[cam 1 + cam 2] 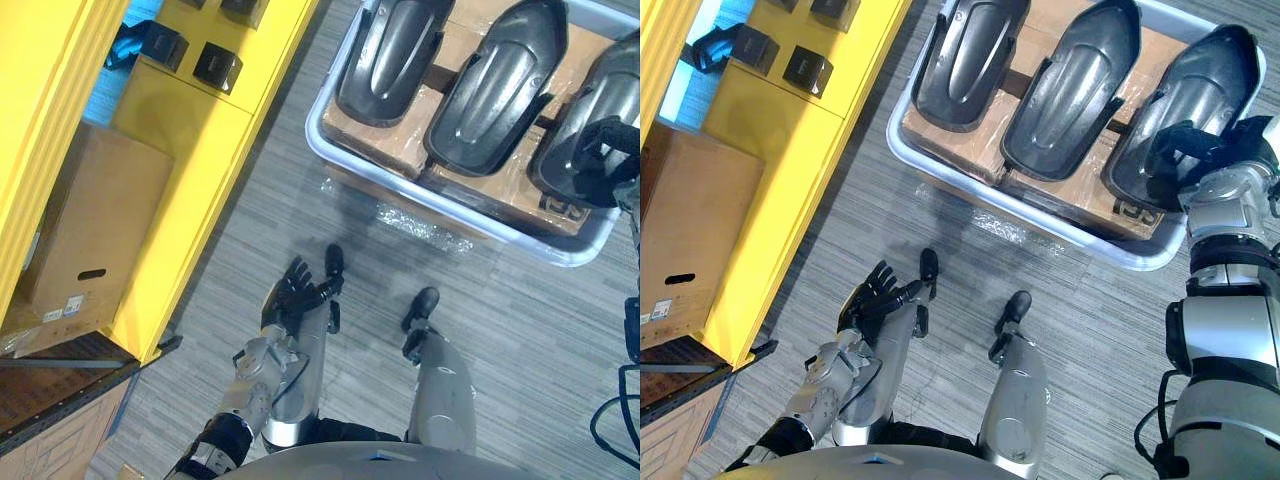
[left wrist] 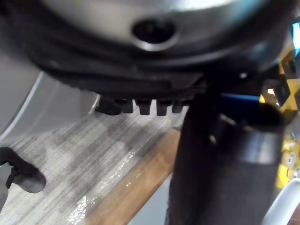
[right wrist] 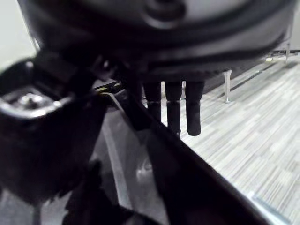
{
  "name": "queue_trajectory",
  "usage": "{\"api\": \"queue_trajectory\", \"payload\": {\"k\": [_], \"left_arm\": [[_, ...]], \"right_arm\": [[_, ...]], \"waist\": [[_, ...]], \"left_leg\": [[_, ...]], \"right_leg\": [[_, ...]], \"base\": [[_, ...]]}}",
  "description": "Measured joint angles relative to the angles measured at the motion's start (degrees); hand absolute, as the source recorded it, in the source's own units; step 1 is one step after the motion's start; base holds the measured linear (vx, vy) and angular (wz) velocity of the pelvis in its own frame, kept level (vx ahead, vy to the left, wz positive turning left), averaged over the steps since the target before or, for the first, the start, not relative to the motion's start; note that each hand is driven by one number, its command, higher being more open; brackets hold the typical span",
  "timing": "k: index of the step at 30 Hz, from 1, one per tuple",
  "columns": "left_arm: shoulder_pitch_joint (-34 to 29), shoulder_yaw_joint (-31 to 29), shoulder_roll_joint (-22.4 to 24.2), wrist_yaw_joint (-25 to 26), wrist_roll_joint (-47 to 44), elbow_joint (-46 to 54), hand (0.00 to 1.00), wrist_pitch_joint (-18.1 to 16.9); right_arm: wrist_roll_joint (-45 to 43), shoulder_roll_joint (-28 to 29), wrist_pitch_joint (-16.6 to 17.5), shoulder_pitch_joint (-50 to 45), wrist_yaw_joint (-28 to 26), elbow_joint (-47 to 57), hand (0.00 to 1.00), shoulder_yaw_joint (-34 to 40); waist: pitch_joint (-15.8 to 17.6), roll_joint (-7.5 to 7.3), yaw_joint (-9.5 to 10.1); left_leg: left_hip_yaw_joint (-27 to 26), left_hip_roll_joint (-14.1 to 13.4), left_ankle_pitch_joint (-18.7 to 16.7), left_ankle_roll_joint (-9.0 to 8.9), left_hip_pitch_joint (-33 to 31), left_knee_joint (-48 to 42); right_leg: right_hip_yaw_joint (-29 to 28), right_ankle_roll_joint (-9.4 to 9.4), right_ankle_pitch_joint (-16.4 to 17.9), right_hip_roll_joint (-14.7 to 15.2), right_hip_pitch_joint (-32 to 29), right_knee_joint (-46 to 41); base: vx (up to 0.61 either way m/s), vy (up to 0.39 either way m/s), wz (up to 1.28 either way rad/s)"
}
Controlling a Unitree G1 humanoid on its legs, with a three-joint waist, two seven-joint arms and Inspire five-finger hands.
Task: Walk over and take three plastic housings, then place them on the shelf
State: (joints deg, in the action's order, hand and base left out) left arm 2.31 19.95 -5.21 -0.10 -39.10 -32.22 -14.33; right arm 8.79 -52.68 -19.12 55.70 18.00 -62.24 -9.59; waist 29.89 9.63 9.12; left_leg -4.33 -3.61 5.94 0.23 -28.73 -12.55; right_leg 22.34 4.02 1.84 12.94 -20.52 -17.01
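Observation:
The robot should expect an empty hollow on the housing's bottom side when it turns the housing over, because the dark plastic housing's rounded (image 1: 592,110) back (image 1: 568,163) bulges upward.
Three dark plastic housings lie hollow side up on cardboard boxes inside a pale tray (image 1: 908,148): the left housing (image 1: 965,55), the middle housing (image 1: 1070,85) and the right housing (image 1: 1205,75). My right hand (image 1: 1180,152) is at the near end of the right housing, fingers curled over its rim. In the right wrist view the housing's dark rim (image 3: 187,178) runs between the thumb and the fingers (image 3: 173,110). My left hand (image 1: 295,295) hangs low over the floor, well short of the tray, fingers spread and holding nothing.
A yellow shelf unit (image 1: 200,130) stands at the left, with small black boxes (image 1: 217,67) and a cardboard box (image 1: 90,230) on its lower shelf. Crumpled clear film (image 1: 420,225) lies on the grey floor by the tray's near edge.

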Motion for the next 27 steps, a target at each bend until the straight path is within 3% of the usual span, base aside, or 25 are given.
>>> {"api": "queue_trajectory", "payload": {"k": [4, 11, 20, 23, 27], "left_arm": [[-0.1, 0.1, 0.3, 0.6, -1.3, 0.1, 1.00, -0.5], [-1.2, -0.8, 0.2, 0.8, -4.2, 3.6, 1.00, -2.0], [-6.3, -6.8, -0.4, -0.5, -3.6, 10.4, 1.00, -2.1], [-8.0, -8.4, -1.4, -1.6, -3.5, 13.2, 1.00, -2.1], [-11.4, -9.8, -2.1, -2.4, -3.1, 20.8, 1.00, -2.2]], "right_arm": [[-0.2, 0.2, -1.7, -0.3, 0.0, -0.6, 0.00, 0.2], [-0.5, 1.2, 2.4, -3.6, 1.3, -0.5, 0.00, 1.5], [2.2, 2.6, 5.4, -11.7, 3.9, 7.1, 0.00, 5.9], [4.2, 3.3, 6.2, -13.6, 4.0, 9.8, 0.00, 6.8], [4.3, 4.3, 7.2, -19.7, 5.6, 17.6, 0.00, 12.0]], "waist": [[0.0, 0.01, -0.10], [-0.1, 0.19, -0.78], [-0.1, 0.07, -1.87], [0.1, -0.23, -2.78], [0.4, -1.97, -3.39]], "left_leg": [[0.4, 0.3, 0.3, -0.02, 0.2, -0.1], [1.8, 0.9, 0.4, -0.29, 1.6, -0.1], [1.8, 0.7, 0.4, -0.38, 5.0, 1.0], [1.5, 0.5, 0.7, -0.55, 7.5, 2.5], [0.9, -0.1, 1.7, -1.02, 12.3, 6.6]], "right_leg": [[0.3, 0.02, 1.1, 0.5, -0.1, -1.8], [1.5, -0.23, 3.8, 1.7, 0.9, -5.0], [2.0, -0.08, 3.7, 0.9, 4.6, -3.5], [2.0, 0.21, 3.5, 0.3, 6.9, -1.9], [1.9, 0.41, 2.6, -0.9, 11.0, 1.3]], "base": [[0.04, -0.016, 0.08], [0.01, -0.011, 0.12], [0.01, 0.001, 0.02], [0.03, -0.008, -0.06], [0.06, -0.028, -0.07]]}}
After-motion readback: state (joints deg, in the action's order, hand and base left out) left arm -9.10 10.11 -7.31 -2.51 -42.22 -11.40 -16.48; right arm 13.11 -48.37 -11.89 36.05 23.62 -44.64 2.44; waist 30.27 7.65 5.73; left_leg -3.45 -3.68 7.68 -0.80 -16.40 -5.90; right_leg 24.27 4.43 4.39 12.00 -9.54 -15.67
